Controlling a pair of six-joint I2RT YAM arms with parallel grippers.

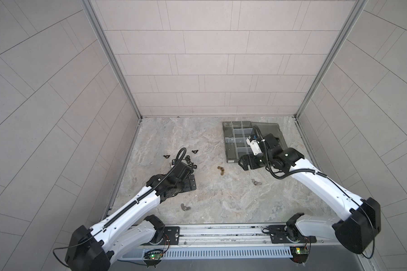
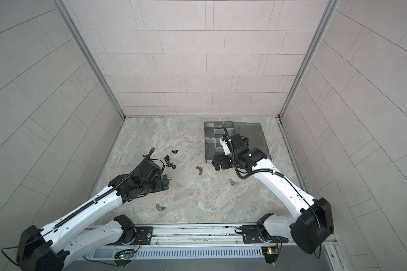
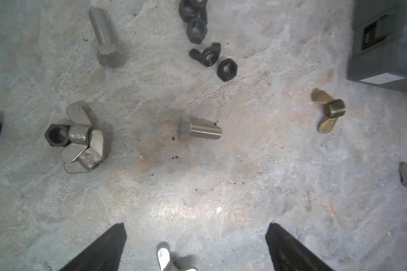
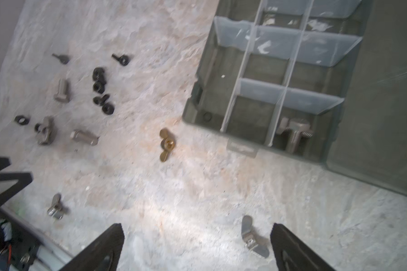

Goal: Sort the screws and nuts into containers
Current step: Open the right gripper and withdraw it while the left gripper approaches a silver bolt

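Note:
The screw (image 3: 204, 130) beside the black nuts is a long way from the robot's right gripper, so the left gripper should turn and grab that screw by its head (image 3: 184, 128).
The organizer box (image 1: 233, 150) stands open at the back right, its containers (image 4: 256, 112) split by light dividers. Two silver screws (image 4: 294, 133) lie in a corner compartment. Two more screws (image 3: 199, 128) (image 3: 107, 37) lie on the table, amid black nuts (image 3: 207, 56) and stacked silver wing nuts (image 3: 84, 138). A brass wing nut (image 1: 220, 169) lies mid-table. My left gripper (image 3: 196, 226) hangs open and empty above the screws. My right gripper (image 4: 197, 226) is open beside the box's front corner, over a silver wing nut (image 4: 253, 237) that lies on the table.
The box's lid (image 1: 270, 133) lies flat to its right. Another silver wing nut (image 1: 185, 207) lies near the front left. Tiled walls enclose three sides, and the arms' mounting rail (image 1: 221, 232) runs along the front edge.

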